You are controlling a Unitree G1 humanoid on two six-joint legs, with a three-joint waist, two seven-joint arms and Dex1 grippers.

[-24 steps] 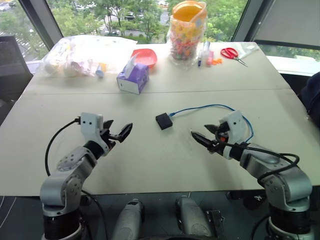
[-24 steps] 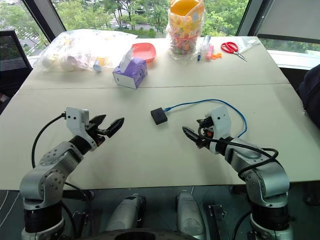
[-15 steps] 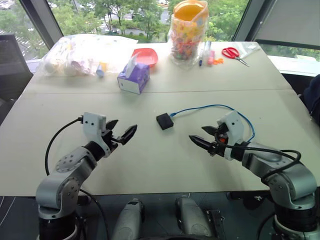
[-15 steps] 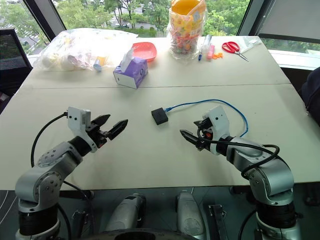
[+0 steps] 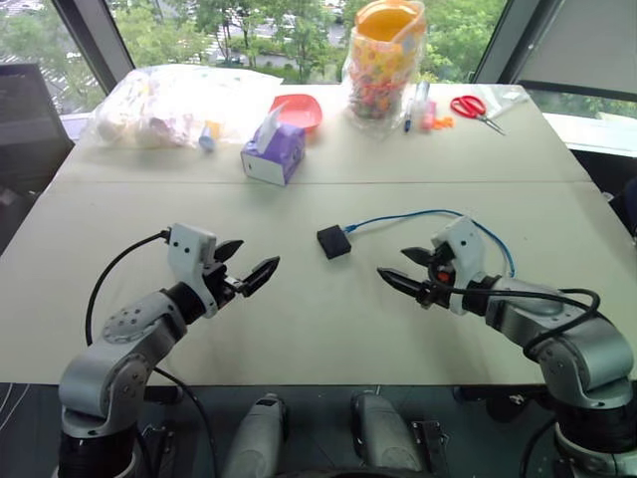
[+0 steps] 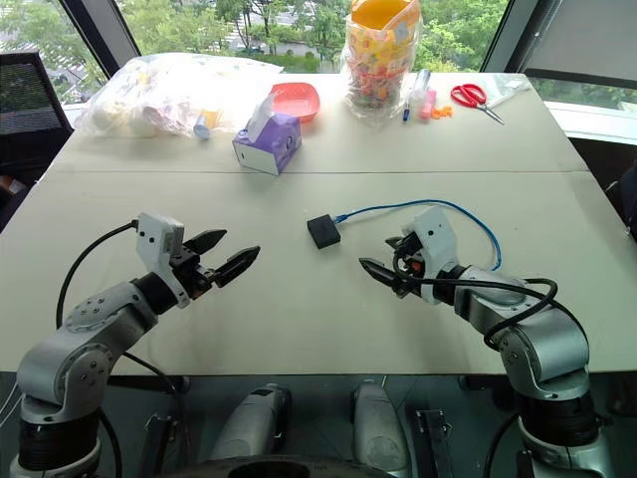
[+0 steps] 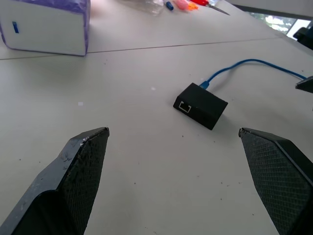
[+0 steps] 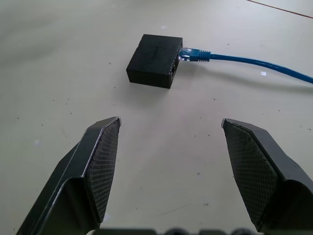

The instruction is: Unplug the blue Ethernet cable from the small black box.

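Note:
The blue plug (image 5: 349, 228) is in the side of the small black box, so the slack blue Ethernet cable (image 5: 428, 211) will drag along when I lift the box.
The small black box (image 5: 333, 241) lies flat on the table's middle, with the blue Ethernet cable (image 5: 408, 215) plugged into its right side and curving away to the right. In the right wrist view the plug (image 8: 191, 54) sits in the box (image 8: 154, 59). My left gripper (image 5: 247, 266) hovers open to the left of the box, a hand's width away. My right gripper (image 5: 406, 269) hovers open to the box's right and nearer to me, beside the cable's loop. Both hold nothing. The left wrist view shows the box (image 7: 201, 105) and cable (image 7: 244, 65) ahead between the fingers.
A purple tissue box (image 5: 273, 153) stands further back on the left. Behind it lie a clear bag of items (image 5: 169, 105), a red bowl (image 5: 300, 110), a bagged yellow-lidded jar (image 5: 385, 58), markers (image 5: 418, 105) and red scissors (image 5: 476, 107). A seam (image 5: 299, 183) crosses the table.
Both grippers have edged a little toward the box. The head camera has shifted slightly. The box and the cable have not moved.

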